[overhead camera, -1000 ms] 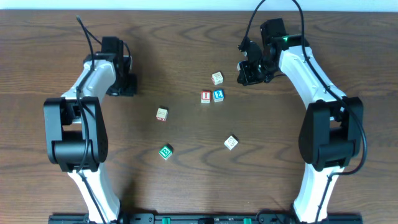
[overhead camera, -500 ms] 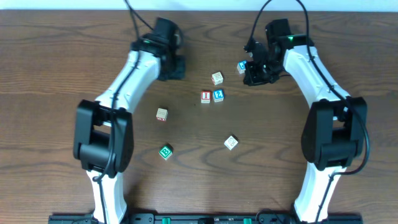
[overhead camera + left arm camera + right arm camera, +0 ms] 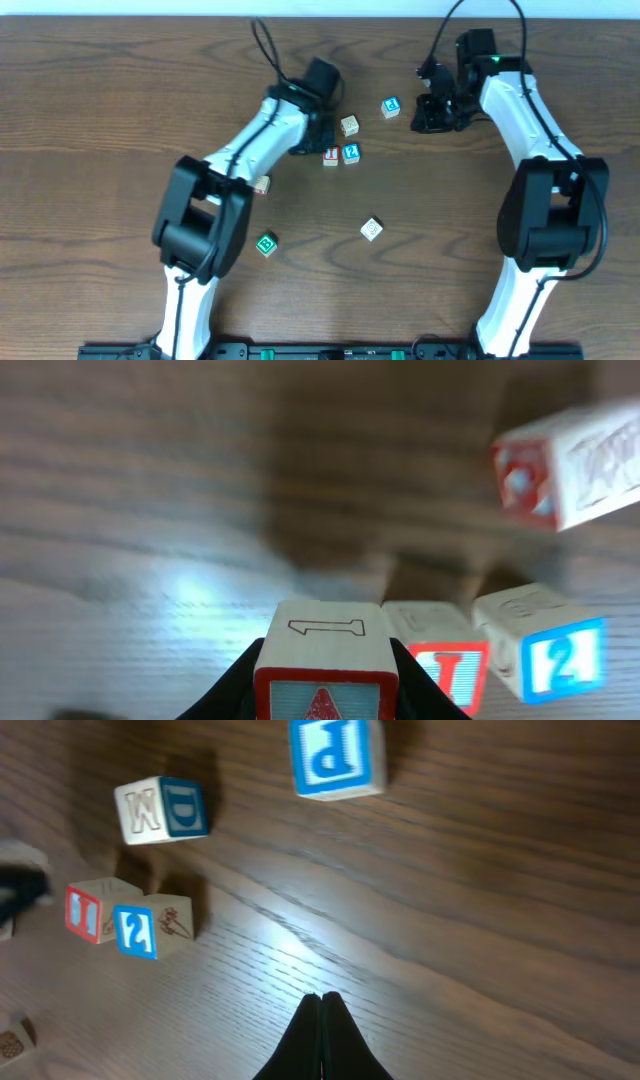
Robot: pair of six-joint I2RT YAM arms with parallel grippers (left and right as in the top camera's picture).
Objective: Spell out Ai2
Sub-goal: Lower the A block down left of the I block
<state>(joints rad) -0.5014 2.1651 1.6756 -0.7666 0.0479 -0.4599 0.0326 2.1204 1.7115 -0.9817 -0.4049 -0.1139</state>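
My left gripper is lowering beside the I block (image 3: 448, 662) and should continue until the A block rests, since the red A and red I face the same way.
My left gripper (image 3: 316, 134) is shut on a wooden block (image 3: 325, 645) with a red A on its front and an outlined 1 on top, held just left of the red I block (image 3: 330, 156). In the left wrist view the I block (image 3: 445, 660) and the blue 2 block (image 3: 548, 658) stand side by side to the right of the held block. The 2 block (image 3: 351, 153) touches the I block. My right gripper (image 3: 432, 116) is shut and empty; its closed tips (image 3: 322, 1005) hover over bare wood.
A blue P block (image 3: 390, 106) lies left of my right gripper, and a block with a blue D (image 3: 349, 126) lies above the I–2 pair. More blocks: one by the left arm (image 3: 262, 185), a green one (image 3: 266, 244), a pale one (image 3: 371, 229).
My left arm has swung from the far left to the table's middle, beside the I block. My right gripper has drawn back to the right, leaving the blue P block on the table.
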